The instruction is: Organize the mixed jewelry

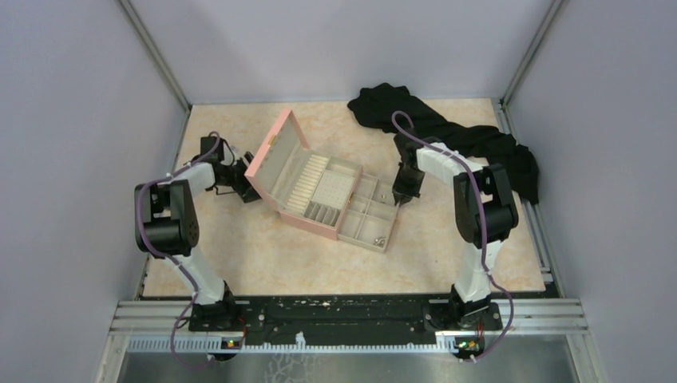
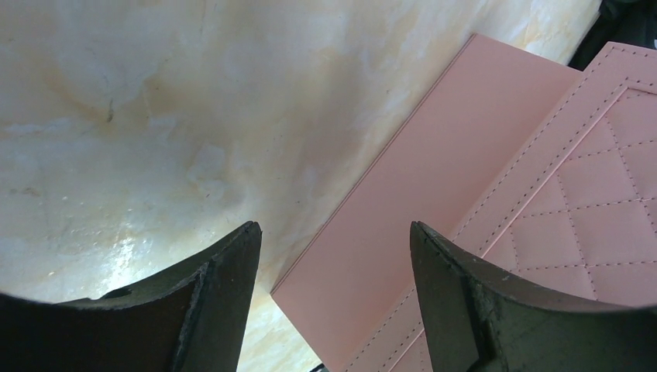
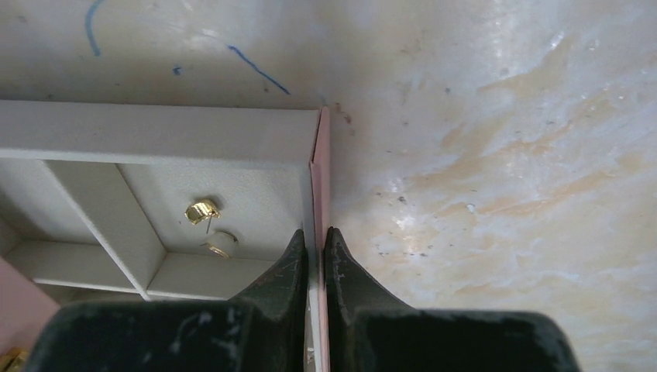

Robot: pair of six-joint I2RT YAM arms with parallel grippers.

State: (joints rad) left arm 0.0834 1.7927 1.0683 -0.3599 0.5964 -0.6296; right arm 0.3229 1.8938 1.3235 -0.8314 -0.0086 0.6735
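One finger of my right gripper is inside the tray's outer side (image 3: pixel 311 190), so next the gripper opens, moves back and pushes the tray's pink side (image 3: pixel 325 167) with closed fingers until the tray is shut.
A pink jewelry box (image 1: pixel 307 179) lies open mid-table, lid (image 1: pixel 273 157) tilted up at left, beige compartment tray (image 1: pixel 369 215) drawn out at right. My right gripper (image 1: pixel 397 195) is shut on the tray's outer side wall (image 3: pixel 319 186), one finger inside and one outside. In the right wrist view, two small earrings, one gold and one pearl-white, lie in the corner compartment. A few tiny silvery pieces (image 1: pixel 380 239) lie in the near compartment. My left gripper (image 1: pixel 247 185) is open and empty just behind the lid; the left wrist view shows the quilted pink lid (image 2: pixel 542 209) between and beyond its fingers.
A crumpled black cloth (image 1: pixel 447 136) lies at the back right, behind the right arm. Grey walls enclose the table on three sides. Blue pen marks (image 3: pixel 256 68) show on the tabletop beyond the tray. Bare marbled tabletop (image 1: pixel 263 255) lies in front of the box.
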